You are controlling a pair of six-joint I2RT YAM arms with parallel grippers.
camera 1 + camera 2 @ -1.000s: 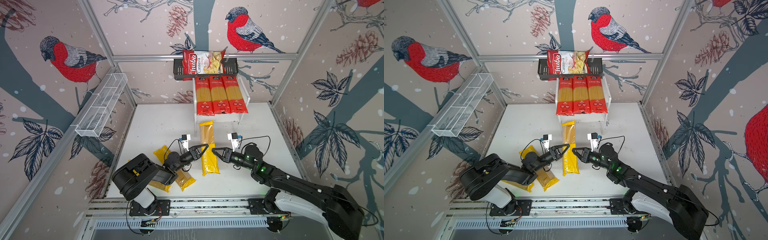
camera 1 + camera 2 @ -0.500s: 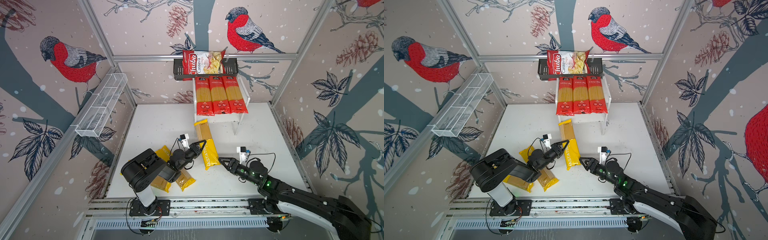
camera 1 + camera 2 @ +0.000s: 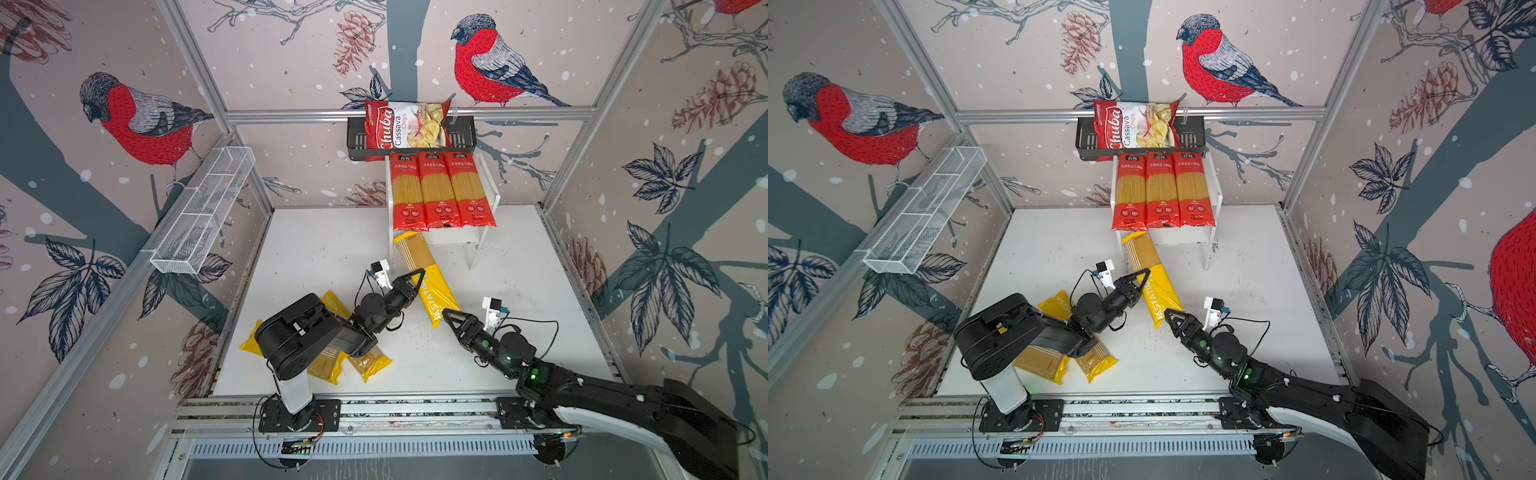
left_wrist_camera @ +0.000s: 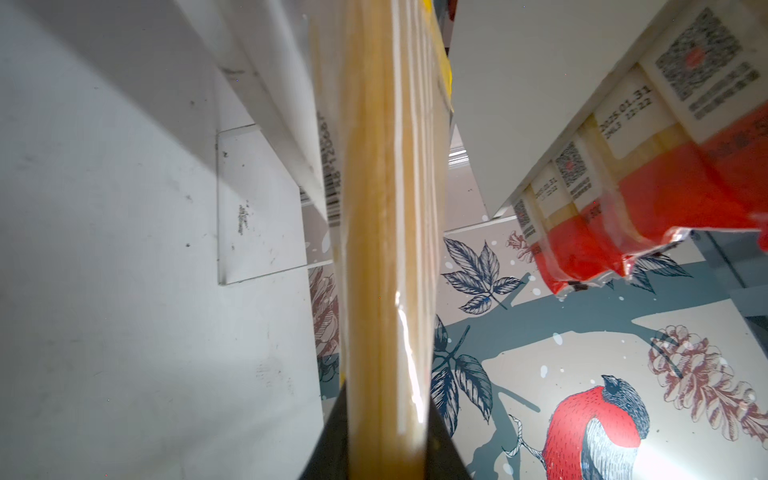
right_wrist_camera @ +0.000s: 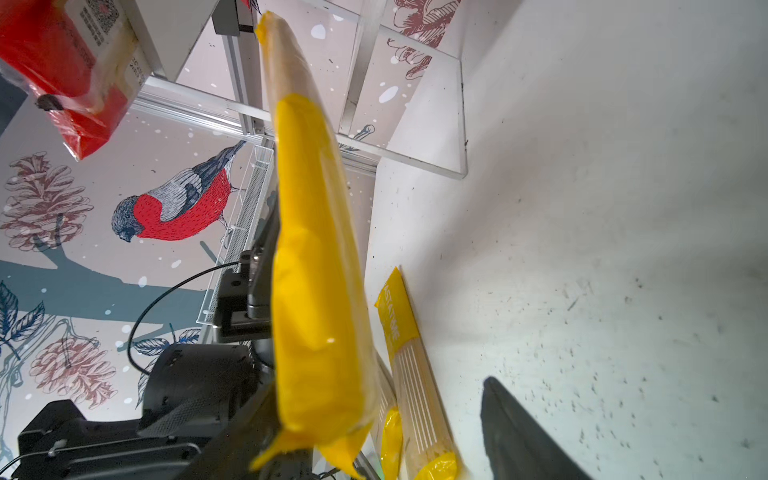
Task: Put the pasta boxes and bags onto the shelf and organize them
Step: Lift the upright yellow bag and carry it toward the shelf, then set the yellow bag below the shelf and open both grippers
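Note:
The robot's left gripper is holding the slanting yellow pack [image 3: 429,277] by its middle, so next the right gripper grabs the pack's near end [image 3: 444,306] and pushes the pack straight into the shelf.
A yellow pasta pack [image 3: 415,253] [image 3: 1142,253] is held off the table at a slant. My left gripper [image 3: 420,275] [image 3: 1144,274] is shut on its middle, and its far end points at the lower board of the white shelf [image 3: 453,237]. In the left wrist view the pack [image 4: 386,249] runs out from between the fingers. My right gripper [image 3: 449,315] [image 3: 1170,315] is open just short of the pack's near end [image 5: 316,270], with one finger [image 5: 519,436] showing. Three red-ended packs [image 3: 436,191] lie side by side on the top board. Two more yellow packs [image 3: 372,361] lie partly under the left arm.
A red-and-white chips bag [image 3: 405,124] sits in a black basket [image 3: 461,137] on the back rail above the shelf. A long white wire basket [image 3: 203,212] hangs on the left wall. Thin shelf legs [image 3: 478,253] stand close to the right of the held pack.
The right gripper opened, let go of the yellow pack and drew back toward the front. The left gripper swung the pack so its far end points left of where it was.

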